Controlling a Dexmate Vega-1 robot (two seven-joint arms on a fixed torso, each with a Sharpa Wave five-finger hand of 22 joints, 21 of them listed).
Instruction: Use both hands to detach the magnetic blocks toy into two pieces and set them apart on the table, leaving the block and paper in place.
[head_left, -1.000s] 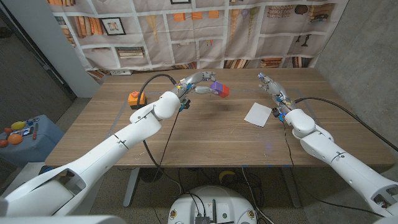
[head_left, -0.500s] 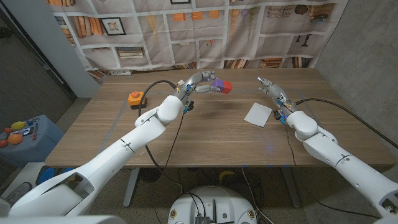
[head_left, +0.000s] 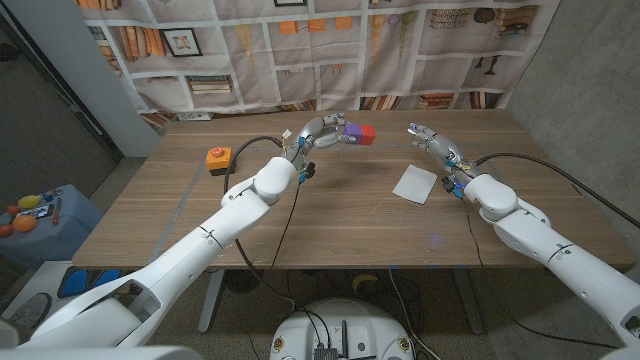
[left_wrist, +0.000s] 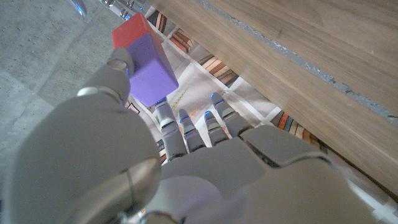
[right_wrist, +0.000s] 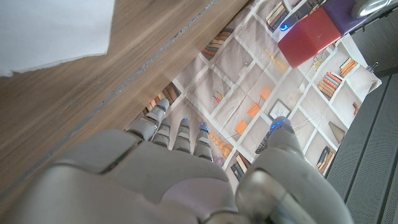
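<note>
The red block joins the purple block at a flat seam. The red block will come away there in one piece when I pull it.
The magnetic blocks toy (head_left: 358, 134), a purple block joined to a red one, is lifted above the far middle of the table. My left hand (head_left: 326, 132) grips its purple end, with the red end pointing toward my right side. The left wrist view shows the toy (left_wrist: 143, 58) pinched at my fingertips. My right hand (head_left: 430, 139) hovers open to the right of the toy, apart from it, fingers spread. In the right wrist view the red end (right_wrist: 309, 36) floats beyond my right hand (right_wrist: 186, 174).
A white paper (head_left: 415, 183) lies on the table right of centre, near my right wrist. An orange block (head_left: 217, 157) sits at the left side of the wooden table (head_left: 330, 225). A bookshelf-print curtain hangs behind the far edge.
My left hand has carried the toy farther right and slightly up. My right hand has shifted left toward the toy, narrowing the gap.
</note>
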